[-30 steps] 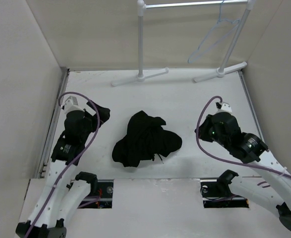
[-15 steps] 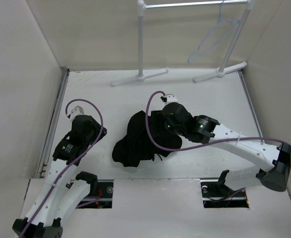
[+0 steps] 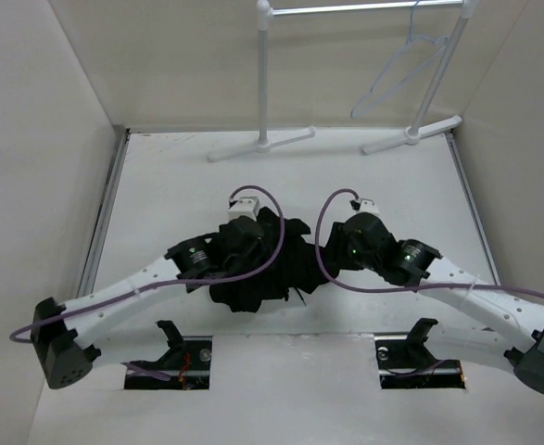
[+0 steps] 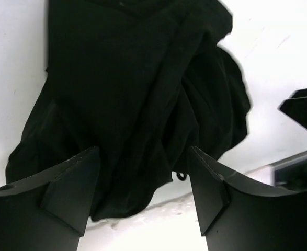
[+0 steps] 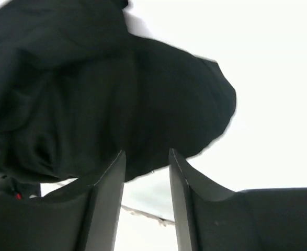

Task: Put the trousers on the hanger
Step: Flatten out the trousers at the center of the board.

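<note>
The black trousers lie crumpled in a heap [image 3: 273, 271]. My right gripper should grab the trousers' rim [image 3: 314, 267] and pull the trousers tight against my left gripper before hanging them up.
The black trousers [image 3: 272, 264] lie crumpled in a heap at the middle of the table. My left gripper [image 3: 253, 248] hangs over the heap's left half. In the left wrist view its jaws [image 4: 143, 152] stand wide apart, with dark folds [image 4: 132, 89] below and beyond them and nothing gripped. My right gripper [image 3: 336, 255] is at the heap's right edge. Its fingers [image 5: 146, 154] are apart, and the fabric's rim [image 5: 158, 104] lies just at their tips. The pale hanger [image 3: 399, 72] hangs from the rack's bar at the far right.
A white tube rack [image 3: 264, 74] stands at the back, its feet [image 3: 260, 145] resting on the table's far part. White walls close in the left, right and back. Two cut-outs [image 3: 174, 354] with the arm mounts lie along the near edge.
Both arms have swung in from the sides over the trousers. The right arm reached the heap first, then drew back to its right edge. The left arm came in afterwards.
</note>
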`<act>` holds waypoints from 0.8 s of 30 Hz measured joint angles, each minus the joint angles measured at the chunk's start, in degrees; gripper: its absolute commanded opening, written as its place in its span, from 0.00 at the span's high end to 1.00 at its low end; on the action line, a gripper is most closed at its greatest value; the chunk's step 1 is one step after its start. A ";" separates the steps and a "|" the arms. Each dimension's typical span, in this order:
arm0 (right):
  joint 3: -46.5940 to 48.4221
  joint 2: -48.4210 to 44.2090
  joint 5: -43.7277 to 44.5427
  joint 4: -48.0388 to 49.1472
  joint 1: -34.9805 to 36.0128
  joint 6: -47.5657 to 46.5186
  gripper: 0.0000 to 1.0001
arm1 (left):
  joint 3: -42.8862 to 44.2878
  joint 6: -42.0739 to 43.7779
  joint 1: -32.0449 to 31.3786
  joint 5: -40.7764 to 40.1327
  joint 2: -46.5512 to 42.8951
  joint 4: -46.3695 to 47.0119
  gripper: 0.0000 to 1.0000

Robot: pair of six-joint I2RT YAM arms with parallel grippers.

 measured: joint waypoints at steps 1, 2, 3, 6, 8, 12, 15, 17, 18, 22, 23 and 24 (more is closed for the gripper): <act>-0.94 -0.61 -0.15 0.09 -0.22 0.68 0.33 | 0.50 0.83 -1.11 -0.94 2.03 0.20 0.41; -2.29 -1.33 -0.59 0.81 -0.42 0.83 0.30 | 0.98 1.84 -1.75 -2.10 4.26 0.33 0.45; -4.00 -2.08 -1.20 1.18 -0.59 1.46 0.29 | 1.33 2.64 -1.95 -3.17 6.21 0.44 0.50; -7.76 -2.86 -2.60 2.43 -1.11 2.93 0.30 | 1.42 4.68 -1.46 -5.46 8.98 0.57 0.73; -10.12 -2.82 -3.72 3.76 -1.88 3.78 0.30 | 1.46 5.64 -0.81 -6.45 9.25 0.63 0.83; -14.14 0.46 -8.33 9.99 -5.11 5.44 0.30 | 2.19 6.62 1.46 -7.56 9.09 1.29 0.93; -16.02 6.03 -11.85 16.72 -7.28 6.32 0.41 | 2.19 6.82 3.98 -7.63 8.02 1.42 0.94; -16.20 9.18 -13.33 20.22 -7.82 6.36 0.73 | 2.19 6.88 6.03 -7.48 6.40 1.60 0.95; -16.17 10.60 -14.01 22.32 -8.02 6.71 0.83 | 2.19 6.91 6.97 -7.37 5.51 1.73 0.95; -13.51 13.88 -15.04 25.75 -8.04 6.29 0.97 | 2.73 7.23 12.59 -6.73 0.96 2.23 0.97; -12.48 13.62 -14.86 25.46 -8.04 6.08 0.98 | 3.37 7.41 14.25 -6.47 0.20 2.14 0.97; -10.62 12.68 -14.25 24.59 -8.04 5.68 0.98 | 4.55 7.72 16.17 -6.10 -0.52 1.92 0.97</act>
